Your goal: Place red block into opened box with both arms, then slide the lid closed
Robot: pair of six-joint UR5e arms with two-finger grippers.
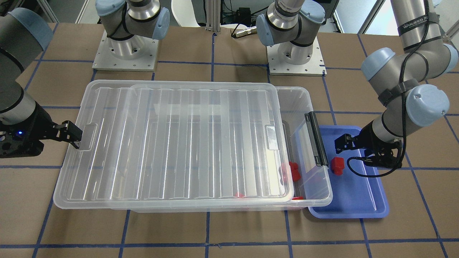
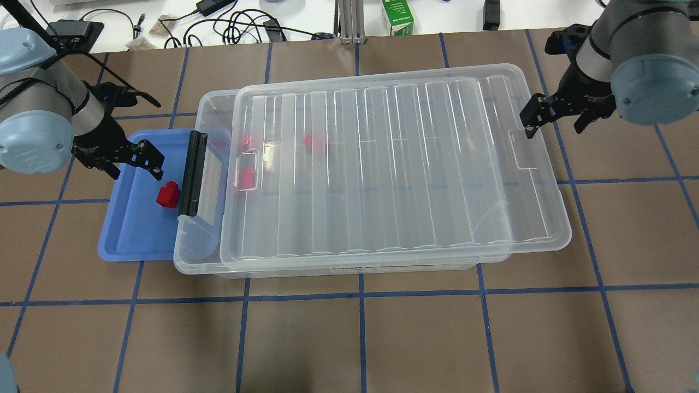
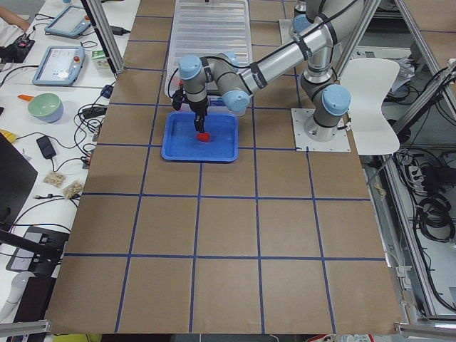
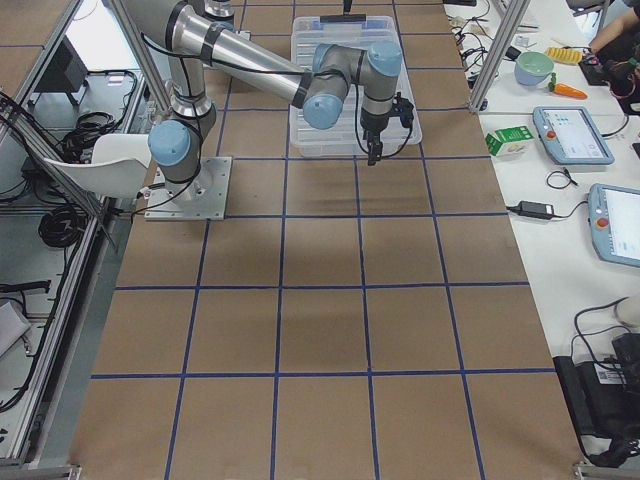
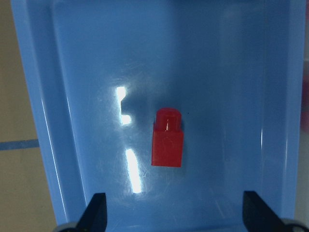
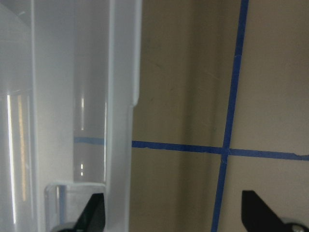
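A faint red patch (image 1: 239, 195) can be seen through the ribbed lid (image 1: 189, 142), so I should expect one more red block out of sight under it in the clear box.
The red block (image 2: 167, 195) (image 1: 337, 165) lies in the blue tray (image 2: 131, 234), stub end away from the wrist camera (image 5: 167, 140). My left gripper (image 2: 134, 164) (image 5: 176, 212) hovers over the tray, open, with the block ahead of its fingertips and nothing between them. The clear box (image 2: 199, 240) holds other red pieces (image 2: 314, 143), and its black latch bar (image 2: 192, 173) faces the tray. The ribbed lid (image 2: 382, 164) covers most of the box and overhangs its right end. My right gripper (image 2: 554, 123) (image 1: 71, 134) is open at the lid's notched right edge (image 6: 120, 96).
The blue tray (image 1: 358, 200) sits tight against the box's latch end. A green carton (image 2: 397, 16) and cables lie beyond the table's far edge. Both arm bases stand on metal plates (image 1: 125, 59) behind the box.
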